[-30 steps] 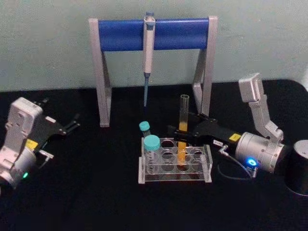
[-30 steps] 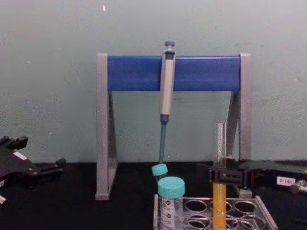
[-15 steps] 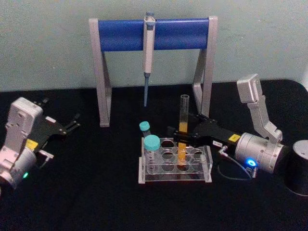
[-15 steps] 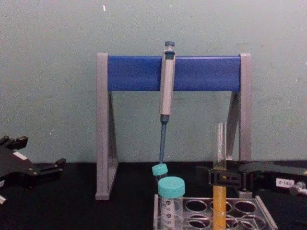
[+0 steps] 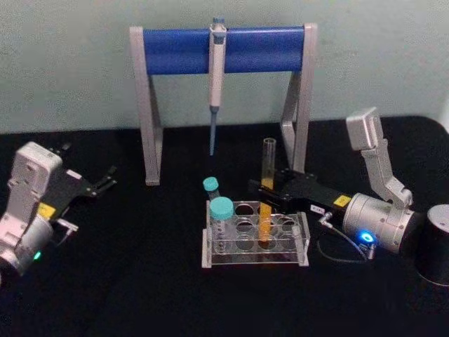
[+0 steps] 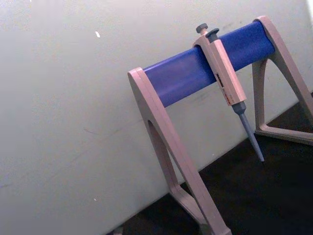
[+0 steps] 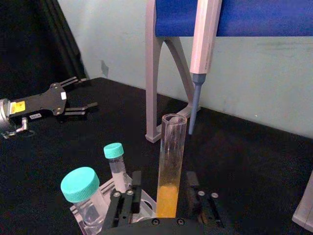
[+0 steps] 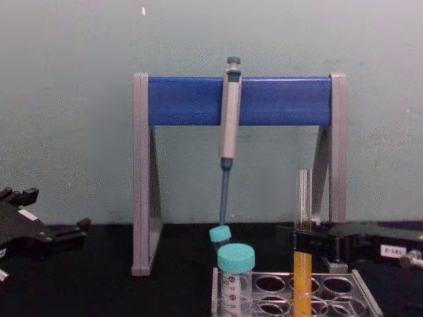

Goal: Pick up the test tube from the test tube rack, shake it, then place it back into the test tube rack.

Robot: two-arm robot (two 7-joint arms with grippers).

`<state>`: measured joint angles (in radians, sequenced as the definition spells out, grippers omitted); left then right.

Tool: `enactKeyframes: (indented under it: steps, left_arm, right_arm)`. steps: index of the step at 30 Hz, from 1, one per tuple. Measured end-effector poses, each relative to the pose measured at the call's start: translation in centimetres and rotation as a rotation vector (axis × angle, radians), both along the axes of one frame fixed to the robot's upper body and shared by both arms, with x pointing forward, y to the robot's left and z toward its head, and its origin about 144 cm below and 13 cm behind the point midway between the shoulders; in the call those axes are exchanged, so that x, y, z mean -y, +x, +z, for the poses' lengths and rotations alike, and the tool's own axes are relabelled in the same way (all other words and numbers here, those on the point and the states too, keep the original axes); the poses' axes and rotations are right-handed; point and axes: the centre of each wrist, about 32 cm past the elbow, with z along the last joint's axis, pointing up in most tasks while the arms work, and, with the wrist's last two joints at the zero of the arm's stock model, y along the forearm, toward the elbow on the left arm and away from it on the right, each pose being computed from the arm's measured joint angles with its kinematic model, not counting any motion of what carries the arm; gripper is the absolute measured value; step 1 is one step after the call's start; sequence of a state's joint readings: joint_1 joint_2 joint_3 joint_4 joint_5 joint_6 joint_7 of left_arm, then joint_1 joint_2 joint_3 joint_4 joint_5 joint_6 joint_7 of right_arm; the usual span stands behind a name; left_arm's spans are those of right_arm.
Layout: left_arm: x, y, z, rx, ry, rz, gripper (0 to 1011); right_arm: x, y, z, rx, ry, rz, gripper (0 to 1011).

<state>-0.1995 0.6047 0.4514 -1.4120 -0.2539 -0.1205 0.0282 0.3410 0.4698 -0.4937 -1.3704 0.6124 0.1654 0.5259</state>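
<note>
My gripper will lift and shake the test tube, and the orange-yellow liquid should stay inside because it stops well below the test tube's open rim.
The test tube is tall clear glass with orange-yellow liquid in its lower half. It stands upright in a hole of the clear test tube rack at the table's middle. My right gripper reaches in from the right at mid-height of the test tube. Its fingers stand on either side with a visible gap, so it is still partly open. From the chest, the gripper sits just above the rack around the tube. My left gripper is parked open at the far left.
A blue-and-grey pipette stand with a hanging pipette rises behind the rack. Two teal-capped tubes stand in the rack's left end. The dark cylinder at the right edge is part of my right arm.
My right gripper has begun to close around the test tube. The test tube stays upright in the rack at the same height. The left arm has not moved.
</note>
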Motion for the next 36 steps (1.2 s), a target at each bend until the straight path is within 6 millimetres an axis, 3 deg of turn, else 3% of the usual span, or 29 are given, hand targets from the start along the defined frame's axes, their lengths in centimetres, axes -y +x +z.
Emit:
enactKeyframes:
  steps: [1,10,12,30,36]
  left_arm:
    - [0.0,0.0,0.0,0.0,0.0,0.0,1002]
    - [0.0,0.0,0.0,0.0,0.0,0.0,1002]
    - [0.0,0.0,0.0,0.0,0.0,0.0,1001]
    - [0.0,0.0,0.0,0.0,0.0,0.0,1001]
    - [0.0,0.0,0.0,0.0,0.0,0.0,1001]
  right_arm:
    - [0.0,0.0,0.0,0.0,0.0,0.0,586]
    - [0.02,-0.01,-0.01,0.0,0.001,-0.001,257]
    - [0.02,-0.01,-0.01,0.0,0.001,-0.001,230]
    - [0.04,-0.04,-0.05,0.003,0.002,0.0,223]
    - [0.0,-0.66,-0.14,0.077,-0.005,0.011,222]
